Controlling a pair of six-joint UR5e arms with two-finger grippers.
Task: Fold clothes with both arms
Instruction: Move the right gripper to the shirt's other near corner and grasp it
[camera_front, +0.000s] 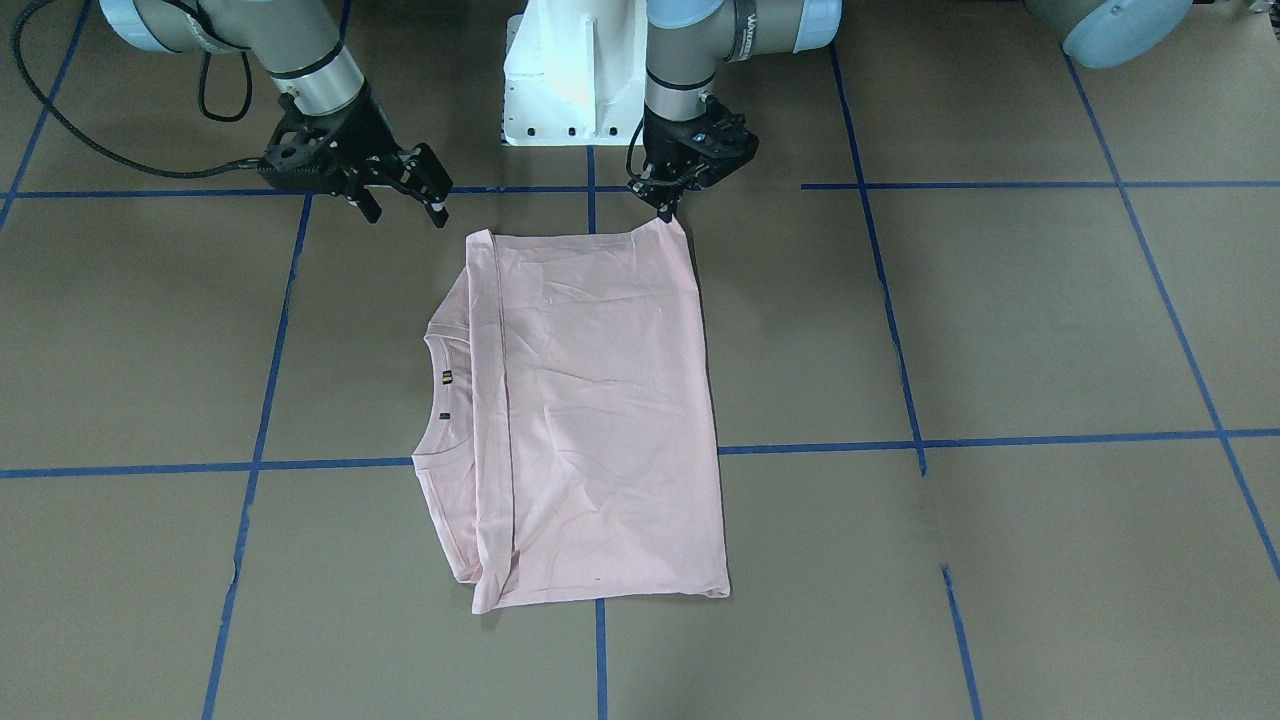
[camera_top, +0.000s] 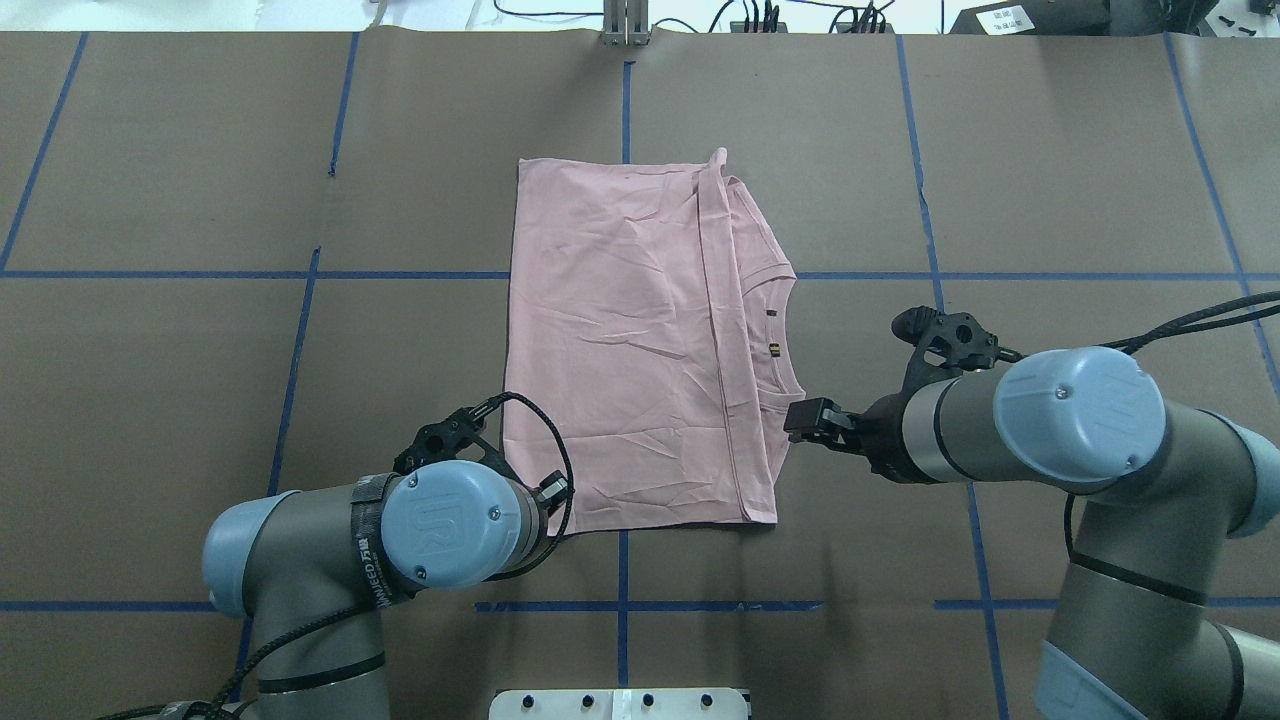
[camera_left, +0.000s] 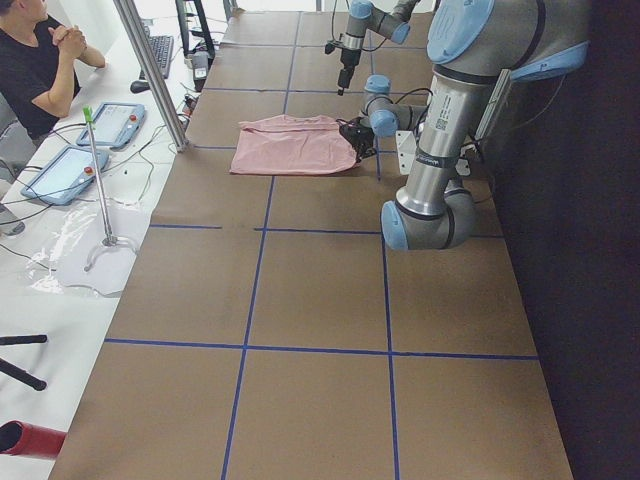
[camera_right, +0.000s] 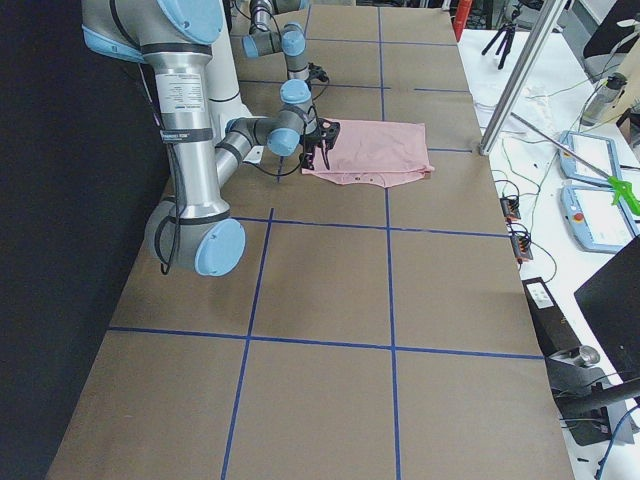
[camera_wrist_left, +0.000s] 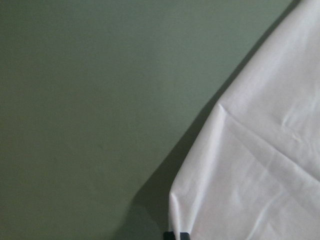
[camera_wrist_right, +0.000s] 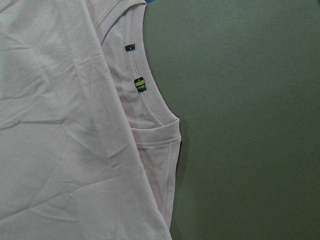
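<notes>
The collar side (camera_front: 445, 396) will fold over too when I bring the shirt's near edge across, because the collar sticks out from under the shirt's folded piece (camera_front: 489, 408).
The pale pink T-shirt (camera_front: 590, 400) lies folded on the brown table, its print hidden. Its collar and two small neck tags (camera_top: 774, 335) point toward my right arm. My left gripper (camera_front: 665, 210) is shut on the shirt's near corner (camera_front: 678, 225), which is lifted slightly. In the left wrist view that corner (camera_wrist_left: 240, 180) casts a shadow on the table. My right gripper (camera_front: 405, 205) is open and empty. It hovers just off the shirt's near edge on the collar side, and it also shows in the overhead view (camera_top: 805, 420). The right wrist view shows the collar (camera_wrist_right: 145, 95) but no fingers.
The white pedestal base (camera_front: 565, 80) stands just behind the shirt. Blue tape lines (camera_front: 1000, 440) cross the table. An operator (camera_left: 35, 60) sits at a side bench with tablets (camera_left: 110, 122) and a metal pole (camera_left: 150, 70).
</notes>
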